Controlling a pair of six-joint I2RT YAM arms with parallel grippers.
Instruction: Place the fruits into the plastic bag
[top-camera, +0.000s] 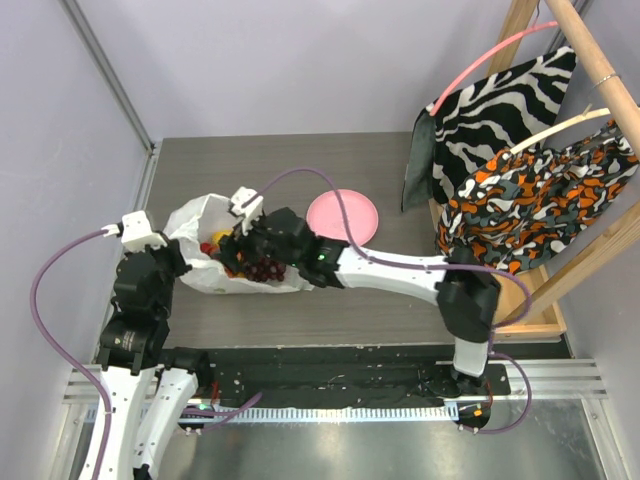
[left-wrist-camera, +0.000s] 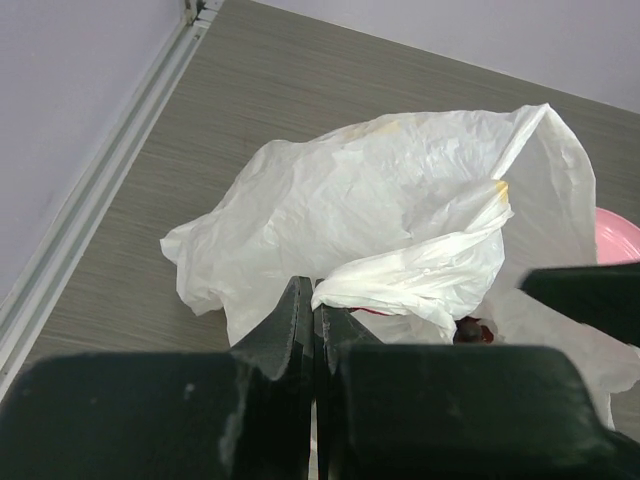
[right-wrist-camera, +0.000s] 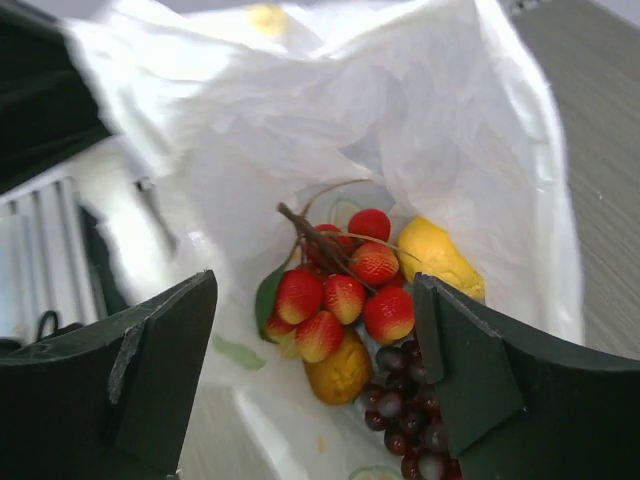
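The plastic bag's edge lies low (top-camera: 296, 283) next to the grape bunch. The bag (top-camera: 200, 218) will stand up and gather the fruits when I lift that edge.
The plastic bag (top-camera: 197, 219) lies on the table with its mouth facing right. My left gripper (left-wrist-camera: 318, 300) is shut on a fold of the bag's (left-wrist-camera: 380, 200) edge, holding it up. Inside the bag (right-wrist-camera: 450, 130) lie the fruits: a bunch of red fruits (right-wrist-camera: 345, 290) on a stem, a yellow lemon (right-wrist-camera: 437, 257), an orange fruit (right-wrist-camera: 340, 372) and a dark grape bunch (right-wrist-camera: 400, 420). My right gripper (right-wrist-camera: 315, 300) hangs open just above them, inside the bag's mouth, with nothing between its fingers. From above, the fruits (top-camera: 258, 268) show at the bag's mouth under the right gripper (top-camera: 240, 245).
A round pink plate (top-camera: 343, 215) sits right of the bag. A wooden rack (top-camera: 560, 250) at the right carries a zebra-striped cloth (top-camera: 490, 110) and an orange patterned cloth (top-camera: 540, 200). Walls close the table at the back and left.
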